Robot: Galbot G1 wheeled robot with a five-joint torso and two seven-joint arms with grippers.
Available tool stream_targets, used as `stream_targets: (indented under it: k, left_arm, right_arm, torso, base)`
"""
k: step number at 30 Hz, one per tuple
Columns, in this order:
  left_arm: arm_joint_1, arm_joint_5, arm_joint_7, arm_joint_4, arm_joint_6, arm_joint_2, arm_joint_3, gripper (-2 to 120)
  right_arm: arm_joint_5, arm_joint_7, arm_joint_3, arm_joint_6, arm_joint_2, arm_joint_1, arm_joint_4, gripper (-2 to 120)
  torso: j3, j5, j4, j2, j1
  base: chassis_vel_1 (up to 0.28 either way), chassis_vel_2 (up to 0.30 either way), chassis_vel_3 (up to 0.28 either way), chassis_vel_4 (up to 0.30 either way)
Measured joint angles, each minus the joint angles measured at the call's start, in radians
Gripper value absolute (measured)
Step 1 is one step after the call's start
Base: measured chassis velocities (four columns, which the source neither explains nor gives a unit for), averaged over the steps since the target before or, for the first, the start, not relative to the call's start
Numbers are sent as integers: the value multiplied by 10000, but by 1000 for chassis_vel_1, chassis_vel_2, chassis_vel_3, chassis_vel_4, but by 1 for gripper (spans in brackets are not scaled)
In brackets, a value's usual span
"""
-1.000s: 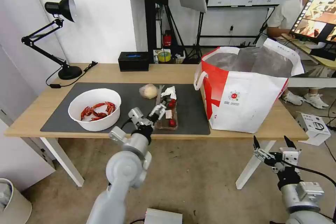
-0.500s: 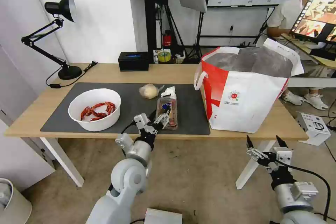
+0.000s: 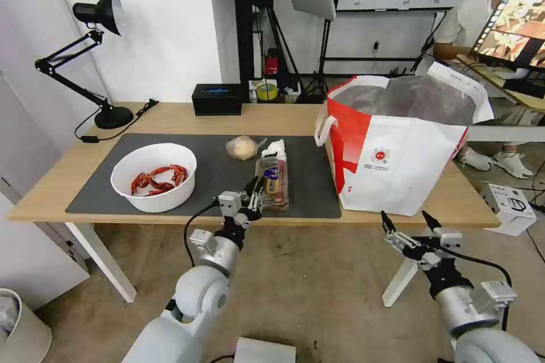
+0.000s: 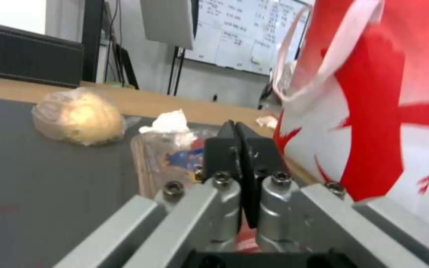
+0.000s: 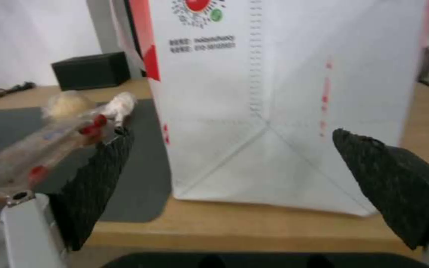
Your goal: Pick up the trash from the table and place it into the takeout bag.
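Observation:
The clear clamshell tray (image 3: 273, 182) has thin, see-through walls (image 3: 283, 193). I expect the tray to press together and crumple between the fingers of my right gripper when I pick it up.
On the table (image 3: 272, 118), a clear clamshell tray (image 3: 273, 177) of red cherry tomatoes lies on the dark mat (image 3: 210, 173). My left gripper (image 3: 254, 195) is shut at its near left edge, fingers pressed together (image 4: 238, 130) against the tray (image 4: 165, 160). Behind it lie a crumpled tissue (image 3: 275, 150) and a pale wrapped lump (image 3: 241, 148). A white bowl (image 3: 153, 177) of crayfish shells sits to the left. The takeout bag (image 3: 397, 147) stands open on the right. My right gripper (image 3: 404, 216) hangs open in front of the table's front edge, facing the bag (image 5: 274, 93).
A black tissue box (image 3: 216, 98) stands at the table's back edge and a black desk lamp (image 3: 99, 17) at the back left, its cord trailing over the wood. A white table leg (image 3: 400, 278) stands close to my right arm. A person sits at a desk behind the bag.
My left gripper has drawn back toward the table's front edge. The tray, lying open a second ago, now shows its labelled lid closed. My right gripper has risen and moved left.

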Motion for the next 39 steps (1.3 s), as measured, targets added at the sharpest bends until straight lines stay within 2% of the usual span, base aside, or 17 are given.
stream_targets:
  k: [6,15,24,27,39]
  left_arm:
    - [-4,517,189,366,-130,345,2,0]
    - [-302,724,221,660,-216,607,117,0]
    - [-449,921,219,545,-166,770,295,0]
    - [-481,1187,348,623,-147,920,403,0]
    - [-518,1603,477,899,-187,1040,457,0]
  right_arm:
    - [1166,343,-548,-302,-710,916,-129,100]
    - [2727,372,-1297,-616,-919,1649,-357,100]
    - [4406,553,-2727,-1042,-829,3208,-813,100]
    - [5126,827,-3360,-1209,-652,4087,-1318,100]
    - [6813,1712,-4506,-1722,15,6334,-2646,100]
  torso:
    - [1,0,3,-1,0]
    - [1,-1,1,-1,0]
    - [1,-1,1,0,1]
    - [1,0,2,1,1]
    - [1,-2,2,0,1]
  base:
    - [0,0,0,0]
    - [0,0,0,0]
    - [0,0,0,0]
    - [0,0,0,0]
    - [0,0,0,0]
